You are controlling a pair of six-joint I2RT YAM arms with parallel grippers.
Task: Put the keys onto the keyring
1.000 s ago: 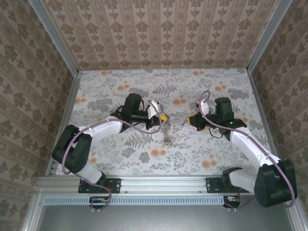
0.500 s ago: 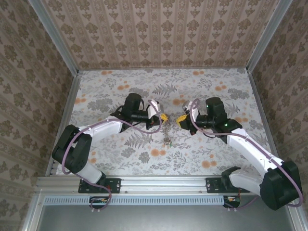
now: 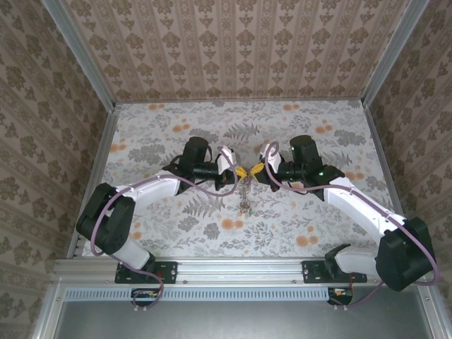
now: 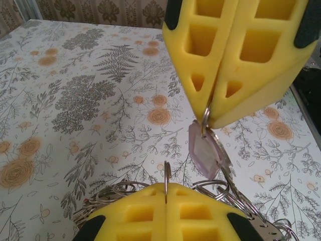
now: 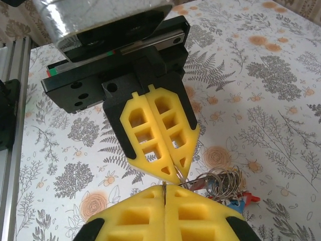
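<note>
The purple-headed key's small ring [image 4: 206,120] is off to one side of the keyring's tip [image 4: 167,165], so my right gripper should move back across and line the two up before threading.
My left gripper [image 3: 240,171] is shut on the thin edge of the keyring [image 4: 166,176], which stands upright between its yellow fingers. A bunch of keys [image 3: 245,195] on small rings hangs below it; red and blue heads [image 5: 241,200] show in the right wrist view. My right gripper [image 3: 258,169] is shut on the small ring of a purple-headed key [image 4: 204,149], which dangles beneath its tips. The right gripper [image 4: 209,118] faces the left gripper [image 4: 165,187] tip to tip, almost touching. From the right wrist, the left gripper [image 5: 176,169] sits just above the right gripper [image 5: 164,188].
The floral tablecloth [image 3: 296,219] covers the table, boxed in by patterned walls [image 3: 233,49] at the back and sides. An aluminium rail [image 3: 233,270] runs along the near edge by the arm bases. Loose ring loops [image 4: 108,193] spread out under the left fingers.
The right gripper has swung left across the table to meet the left gripper's tips. The left arm and the hanging keys have stayed put.
</note>
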